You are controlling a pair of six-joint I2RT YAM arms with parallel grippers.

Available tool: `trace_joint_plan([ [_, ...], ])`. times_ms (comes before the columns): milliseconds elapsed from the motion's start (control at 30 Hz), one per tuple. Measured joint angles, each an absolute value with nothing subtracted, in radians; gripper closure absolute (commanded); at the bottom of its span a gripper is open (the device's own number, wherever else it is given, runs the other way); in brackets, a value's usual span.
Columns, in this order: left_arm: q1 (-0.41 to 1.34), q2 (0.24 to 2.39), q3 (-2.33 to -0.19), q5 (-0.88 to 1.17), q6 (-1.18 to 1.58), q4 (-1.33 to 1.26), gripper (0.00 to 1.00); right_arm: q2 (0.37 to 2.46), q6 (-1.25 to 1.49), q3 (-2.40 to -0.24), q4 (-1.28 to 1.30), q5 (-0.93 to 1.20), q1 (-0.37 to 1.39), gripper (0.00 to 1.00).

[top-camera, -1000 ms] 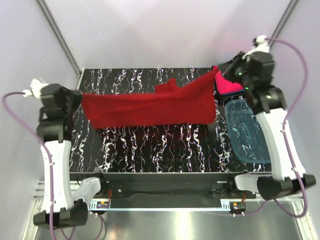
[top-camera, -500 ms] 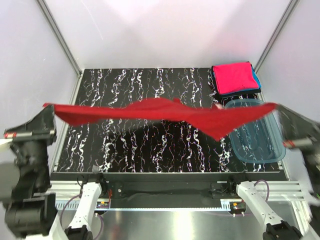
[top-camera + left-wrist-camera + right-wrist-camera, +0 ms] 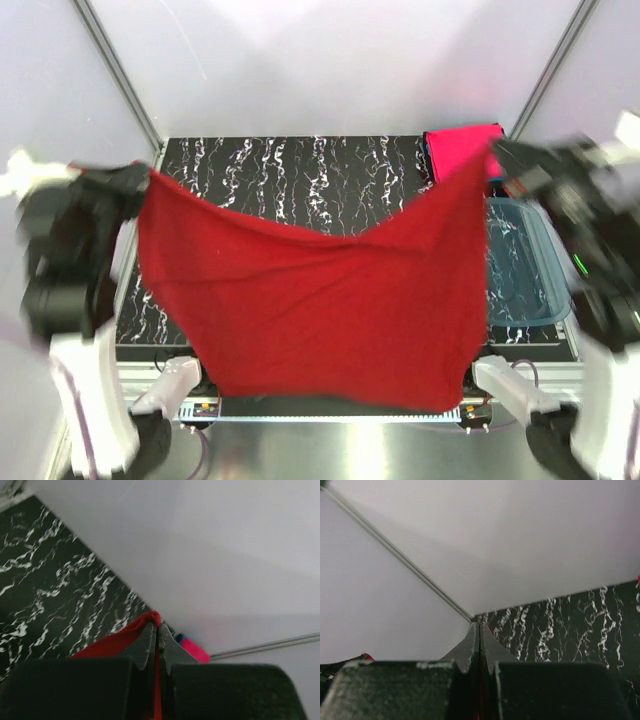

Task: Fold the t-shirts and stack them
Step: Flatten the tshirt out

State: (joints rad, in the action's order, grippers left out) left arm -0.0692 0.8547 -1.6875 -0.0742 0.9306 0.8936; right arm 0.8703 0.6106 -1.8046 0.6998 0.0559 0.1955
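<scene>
The dark red t-shirt's lower edge (image 3: 335, 398) is hanging beyond the near edge of the table. Next, I swing that lower edge toward the table's back (image 3: 300, 165) and lay the t-shirt flat.
The dark red t-shirt (image 3: 320, 300) hangs spread out in the air over the table, held by its two upper corners. My left gripper (image 3: 150, 178) is shut on the left corner; red cloth (image 3: 135, 635) shows between its jaws (image 3: 158, 626). My right gripper (image 3: 492, 160) is shut on the right corner, with a sliver of red at its tips (image 3: 480, 625). The shirt's lower edge hangs past the table's near edge. A folded pink t-shirt (image 3: 460, 150) lies on a teal-blue one at the back right, partly hidden.
A translucent blue plastic tub (image 3: 525, 265) sits on the right side of the black marbled table (image 3: 300, 170). Grey walls and metal posts enclose the table. Both arms are raised and blurred.
Both arms swung up and back over the table. The shirt went from a flat horizontal band to hanging down as a wide sheet.
</scene>
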Motion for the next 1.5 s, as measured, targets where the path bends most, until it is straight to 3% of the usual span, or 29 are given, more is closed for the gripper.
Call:
trace_joint_plan([
  [200,-0.065,1.237,-1.717,-0.029,0.847,0.847,1.0,1.342,0.587,-1.835,0.536,0.101,0.196,1.0],
  [400,-0.07,1.528,-1.959,-0.031,0.807,0.857,1.0,1.759,0.496,-2.148,0.573,0.089,0.196,1.0],
  [567,-0.101,1.619,-2.279,-0.022,0.805,0.837,1.0,1.914,0.426,-2.572,0.658,0.051,0.195,1.0],
  [700,-0.135,1.554,-2.32,-0.013,0.804,0.772,1.0,1.835,0.38,-2.661,0.66,0.007,0.194,1.0],
  [900,-0.137,1.293,-1.953,0.025,0.778,0.695,1.0,1.542,0.356,-2.344,0.62,-0.009,0.193,1.0],
  [1267,-0.137,0.857,-1.098,-0.002,0.744,0.71,1.0,0.967,0.5,-1.17,0.508,0.051,0.193,1.0],
  [1500,-0.137,0.701,-0.756,-0.11,0.809,0.726,1.0,0.737,0.606,-0.804,0.573,0.066,0.193,1.0],
])
